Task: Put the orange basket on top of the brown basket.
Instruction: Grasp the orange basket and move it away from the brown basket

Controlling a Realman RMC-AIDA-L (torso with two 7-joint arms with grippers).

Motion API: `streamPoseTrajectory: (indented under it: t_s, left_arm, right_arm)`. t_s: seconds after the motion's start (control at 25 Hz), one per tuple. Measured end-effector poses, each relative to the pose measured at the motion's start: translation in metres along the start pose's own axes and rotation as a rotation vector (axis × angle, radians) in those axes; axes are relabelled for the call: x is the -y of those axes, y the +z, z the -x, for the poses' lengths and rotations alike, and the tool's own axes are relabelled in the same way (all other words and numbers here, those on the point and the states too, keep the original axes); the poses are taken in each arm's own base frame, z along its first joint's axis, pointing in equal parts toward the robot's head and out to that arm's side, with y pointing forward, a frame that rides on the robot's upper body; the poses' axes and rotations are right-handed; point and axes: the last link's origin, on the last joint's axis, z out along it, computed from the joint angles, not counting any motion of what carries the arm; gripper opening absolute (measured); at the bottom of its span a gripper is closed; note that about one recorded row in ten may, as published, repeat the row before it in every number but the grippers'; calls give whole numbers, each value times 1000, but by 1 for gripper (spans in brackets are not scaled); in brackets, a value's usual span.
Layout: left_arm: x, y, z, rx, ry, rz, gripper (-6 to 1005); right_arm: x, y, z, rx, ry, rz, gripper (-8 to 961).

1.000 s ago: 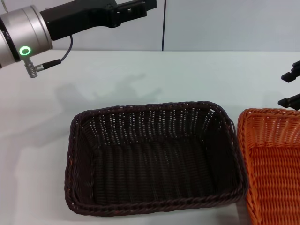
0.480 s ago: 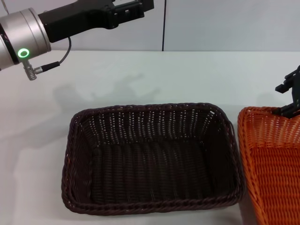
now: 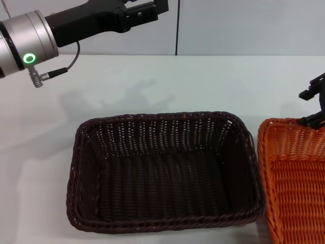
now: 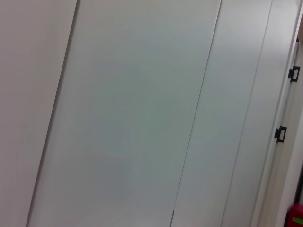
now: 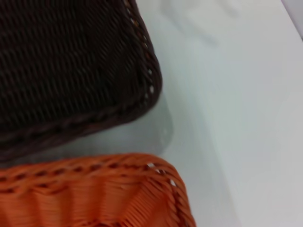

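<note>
The orange basket's rim (image 3: 263, 157) is crowding the brown basket's edge, so my right gripper should first pull the orange basket away (image 3: 300, 188), then raise it over the brown basket.
The brown basket (image 3: 162, 175) sits on the white table in the middle of the head view, empty. The orange basket (image 3: 294, 183) stands right beside it on the right, cut off by the frame edge. My right gripper (image 3: 311, 108) is open at the orange basket's far rim, its lower fingertip (image 3: 309, 121) at the braided edge and the other above it. The right wrist view shows a corner of the brown basket (image 5: 71, 71) and a corner of the orange basket (image 5: 94, 194) with a narrow gap between them. My left gripper (image 3: 147, 10) is held high at the back left.
The white table (image 3: 213, 86) stretches behind both baskets up to a pale wall. The left wrist view shows mostly pale wall panels (image 4: 142, 113). A cable (image 3: 56, 71) hangs from the left arm above the table's left side.
My right gripper has come down and slightly inward to the orange basket's far rim. The left arm has barely shifted. Both baskets stay on the table.
</note>
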Motion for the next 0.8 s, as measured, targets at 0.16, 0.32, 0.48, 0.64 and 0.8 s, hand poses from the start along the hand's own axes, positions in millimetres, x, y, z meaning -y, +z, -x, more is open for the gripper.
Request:
streamPoseTrajectory:
  t_s: [0.16, 0.32, 0.48, 0.64, 0.8]
  left_arm:
    - [0, 1, 0, -2, -5, -1, 863]
    - [0, 1, 0, -2, -5, -1, 863]
    - [1, 1, 0, -3, -5, -1, 863]
    - [1, 1, 0, -4, -7, -3, 863]
    - [1, 1, 0, -5, -7, -1, 863]
  right_arm:
    - [-4, -3, 3, 4, -13, 22, 665]
    - [-8, 5, 0, -17, -12, 48, 666]
    - [-7, 18, -4, -22, 8, 39, 665]
    - [-9, 39, -7, -37, 29, 48, 665]
    - [-11, 46, -11, -59, 33, 58, 666]
